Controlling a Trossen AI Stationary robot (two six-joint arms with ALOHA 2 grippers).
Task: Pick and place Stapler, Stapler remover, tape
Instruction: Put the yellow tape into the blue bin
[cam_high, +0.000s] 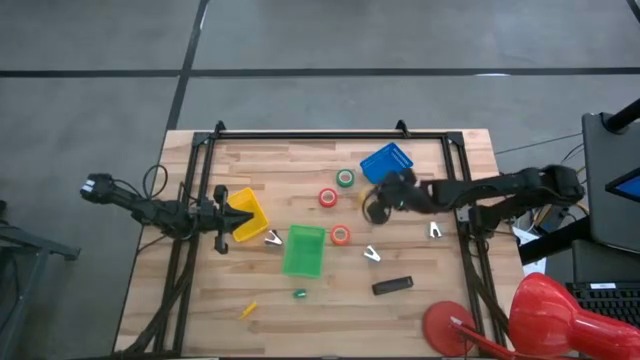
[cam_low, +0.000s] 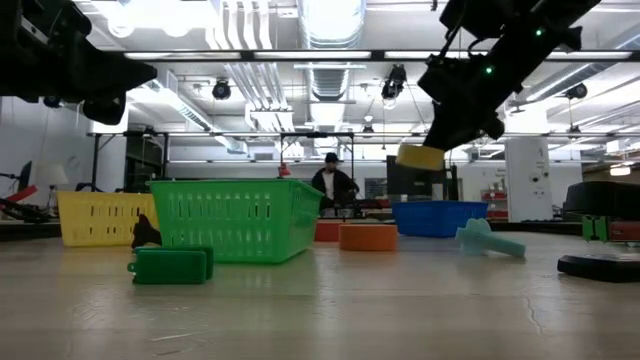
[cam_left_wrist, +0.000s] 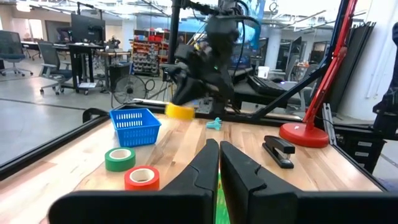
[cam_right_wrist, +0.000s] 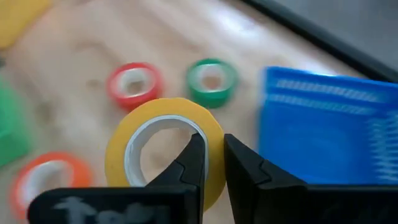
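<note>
The yellow-orange roll (cam_low: 420, 157) is hanging almost level, higher than the blue basket's rim. My right gripper should keep going into the open basket (cam_high: 386, 162) and let go of the roll there.
My right gripper (cam_right_wrist: 211, 142) is shut on the yellow-orange tape roll (cam_right_wrist: 163, 149) and holds it in the air between the blue basket (cam_high: 386, 162) and the other rolls. The green roll (cam_high: 345, 177), red roll (cam_high: 328, 197) and orange roll (cam_high: 340, 235) lie flat on the table. The black stapler (cam_high: 392, 286) lies toward the near edge. Pale staple removers (cam_high: 371, 254) (cam_high: 272, 238) (cam_high: 435, 230) lie scattered. My left gripper (cam_high: 240, 215) is shut and waits over the yellow basket (cam_high: 250, 208). My right gripper holds the yellow-orange roll by its wall (cam_right_wrist: 214, 158), one finger (cam_right_wrist: 193, 155) inside the open centre and the other (cam_right_wrist: 249, 168) outside. It comes slanting down from the table's right. The roll (cam_low: 420, 155) is lifted clear of the table, lying nearly level below the fingers.
A green basket (cam_high: 303, 250) stands mid-table, with a small green block (cam_high: 299, 294) and a yellow piece (cam_high: 248, 310) nearer the near edge. A red lamp's base (cam_high: 450, 325) sits at the near right corner. A person (cam_low: 332, 185) stands in the room beyond.
</note>
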